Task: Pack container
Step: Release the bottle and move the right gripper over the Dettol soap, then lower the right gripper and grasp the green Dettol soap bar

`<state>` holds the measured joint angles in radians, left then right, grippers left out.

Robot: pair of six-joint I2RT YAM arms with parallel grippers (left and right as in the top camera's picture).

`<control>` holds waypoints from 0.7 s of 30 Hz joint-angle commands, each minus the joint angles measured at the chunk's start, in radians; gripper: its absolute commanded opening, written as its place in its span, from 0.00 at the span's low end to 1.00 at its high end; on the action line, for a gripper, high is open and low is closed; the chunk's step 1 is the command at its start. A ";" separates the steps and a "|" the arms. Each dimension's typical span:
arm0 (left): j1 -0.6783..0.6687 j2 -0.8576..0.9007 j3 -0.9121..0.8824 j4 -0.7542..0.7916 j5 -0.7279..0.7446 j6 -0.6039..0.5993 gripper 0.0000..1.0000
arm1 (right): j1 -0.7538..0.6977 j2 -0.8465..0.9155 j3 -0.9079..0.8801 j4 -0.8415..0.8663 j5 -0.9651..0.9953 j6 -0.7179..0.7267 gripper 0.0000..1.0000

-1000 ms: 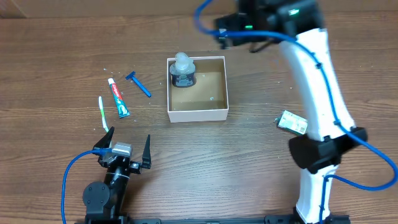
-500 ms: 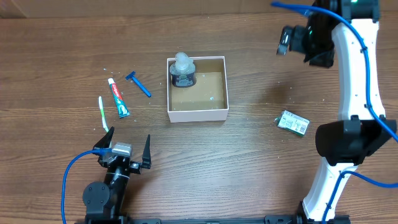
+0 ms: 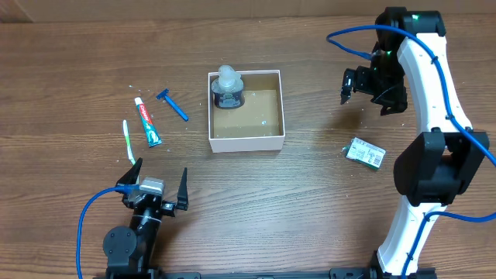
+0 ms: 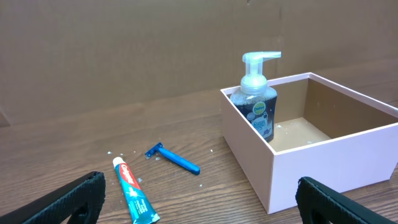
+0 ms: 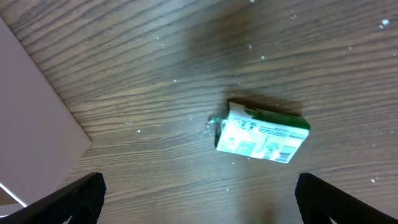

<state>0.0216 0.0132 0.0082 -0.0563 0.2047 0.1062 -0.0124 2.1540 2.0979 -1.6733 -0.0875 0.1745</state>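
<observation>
I should turn my right gripper and grip the packet across its narrow width (image 3: 365, 153), because the packet's long side (image 5: 253, 154) lies across my right gripper's open fingers.
The container (image 3: 246, 142) is a square white box with a brown floor at the table's middle; it also shows in the left wrist view (image 4: 311, 155) and as a corner in the right wrist view (image 5: 31, 149). A soap pump bottle (image 3: 228, 87) stands upright in its far left corner (image 4: 256, 106). A green-and-white packet (image 3: 365, 153) lies on the table at the right (image 5: 263, 133). My right gripper (image 3: 364, 89) is open and empty, held above the table right of the container, with the packet below it. My left gripper (image 3: 154, 191) is open and empty at the near left.
A toothpaste tube (image 3: 148, 122), a blue razor (image 3: 173, 105) and a green-and-white toothbrush (image 3: 129, 141) lie on the table left of the container. The tube (image 4: 134, 194) and razor (image 4: 175, 160) show in the left wrist view. A brown wall stands behind.
My right arm has swung from above the container's far side to the right and down toward the packet. The left arm and the objects have not moved.
</observation>
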 commanded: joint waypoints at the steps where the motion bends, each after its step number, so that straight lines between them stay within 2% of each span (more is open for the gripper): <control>1: 0.007 -0.009 -0.003 0.000 -0.002 -0.010 1.00 | -0.027 -0.081 -0.005 -0.017 0.018 -0.006 1.00; 6: 0.007 -0.009 -0.003 0.000 -0.002 -0.010 1.00 | -0.063 -0.252 -0.005 -0.021 0.014 -0.006 1.00; 10: 0.007 -0.009 -0.003 0.000 -0.002 -0.010 1.00 | -0.086 -0.308 -0.025 -0.021 -0.026 -0.002 1.00; 14: 0.007 -0.009 -0.003 0.000 -0.002 -0.010 1.00 | -0.087 -0.308 -0.177 0.030 -0.026 0.013 1.00; 17: 0.007 -0.009 -0.003 0.000 -0.002 -0.010 1.00 | -0.094 -0.308 -0.353 0.159 -0.047 0.048 1.00; 21: 0.007 -0.009 -0.003 0.000 -0.002 -0.010 1.00 | -0.094 -0.308 -0.500 0.272 -0.047 0.074 1.00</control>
<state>0.0216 0.0132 0.0082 -0.0563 0.2047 0.1062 -0.0986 1.8572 1.6749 -1.4494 -0.1234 0.2131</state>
